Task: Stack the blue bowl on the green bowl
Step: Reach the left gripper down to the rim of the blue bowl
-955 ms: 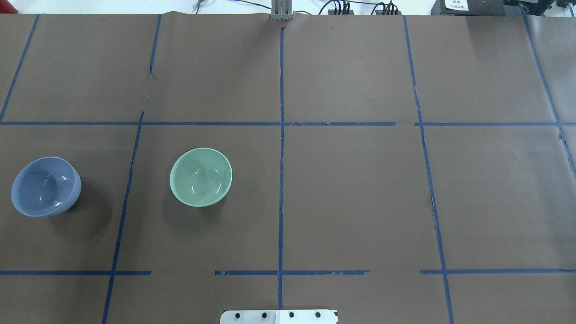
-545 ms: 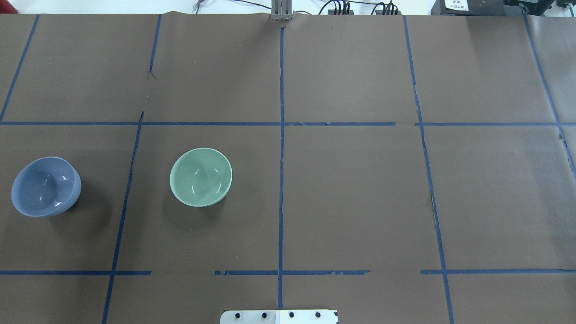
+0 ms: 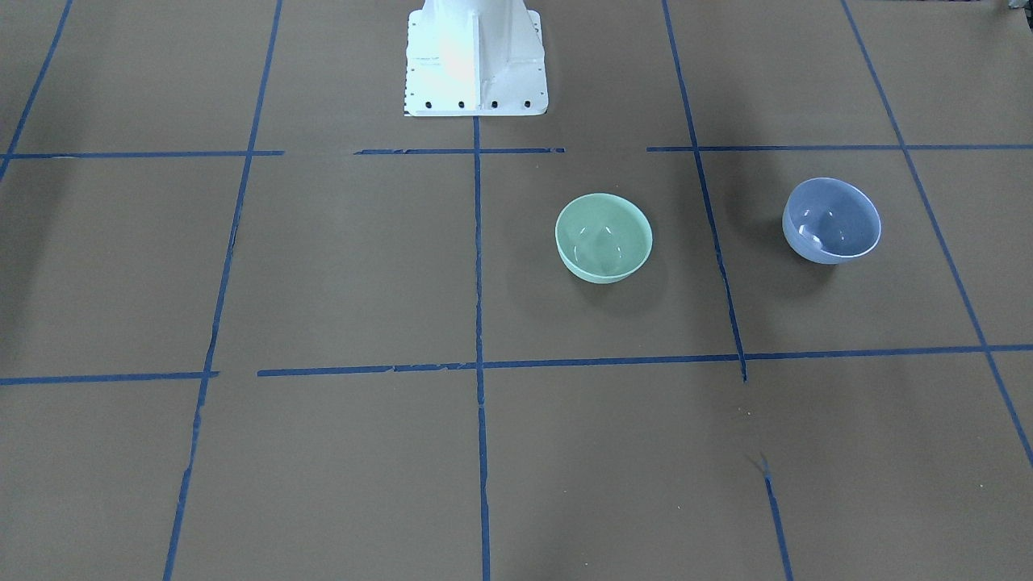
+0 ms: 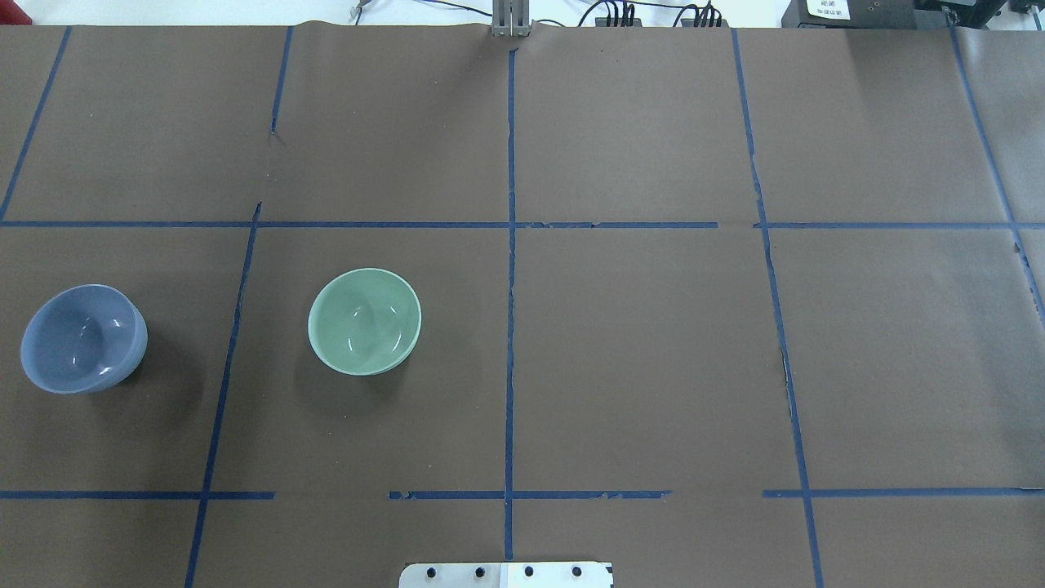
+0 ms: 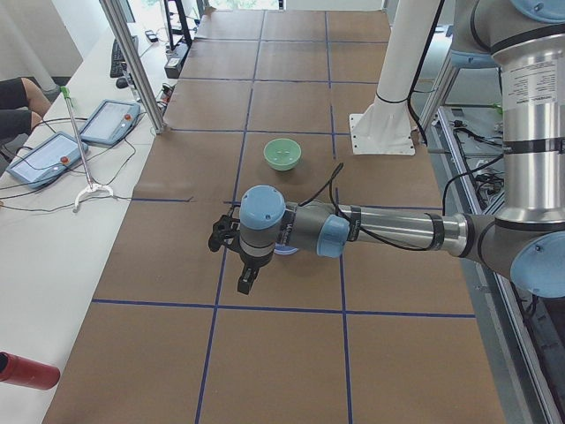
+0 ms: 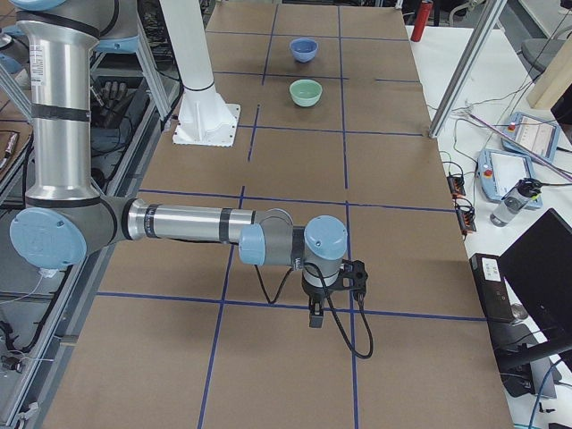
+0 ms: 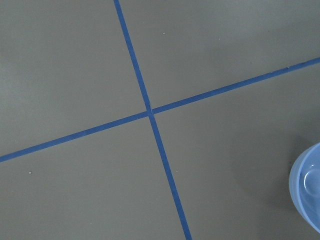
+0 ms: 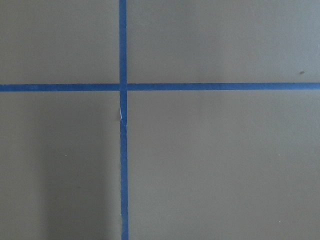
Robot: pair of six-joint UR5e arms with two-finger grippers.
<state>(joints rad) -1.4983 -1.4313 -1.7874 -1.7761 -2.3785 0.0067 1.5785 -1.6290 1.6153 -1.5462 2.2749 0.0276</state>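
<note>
The green bowl (image 3: 603, 238) is empty and widens toward the top like the blue bowl (image 3: 831, 221). The blue bowl will therefore slide in almost to its rim when I lower it.
The blue bowl (image 4: 82, 338) stands upright on the brown table at the far left of the overhead view; it also shows in the front view (image 3: 831, 220) and at the right edge of the left wrist view (image 7: 309, 190). The green bowl (image 4: 364, 322) stands upright to its right, apart from it, and shows in the front view (image 3: 603, 237). My left gripper (image 5: 224, 236) shows only in the exterior left view, held above the table near the blue bowl. My right gripper (image 6: 355, 273) shows only in the exterior right view, far from both bowls. I cannot tell whether either is open or shut.
The white robot pedestal (image 3: 476, 56) stands at the table's robot side. Blue tape lines (image 4: 510, 327) divide the brown surface into squares. A metal post (image 5: 132, 62), two tablets (image 5: 108, 121) and cables lie on the white side table.
</note>
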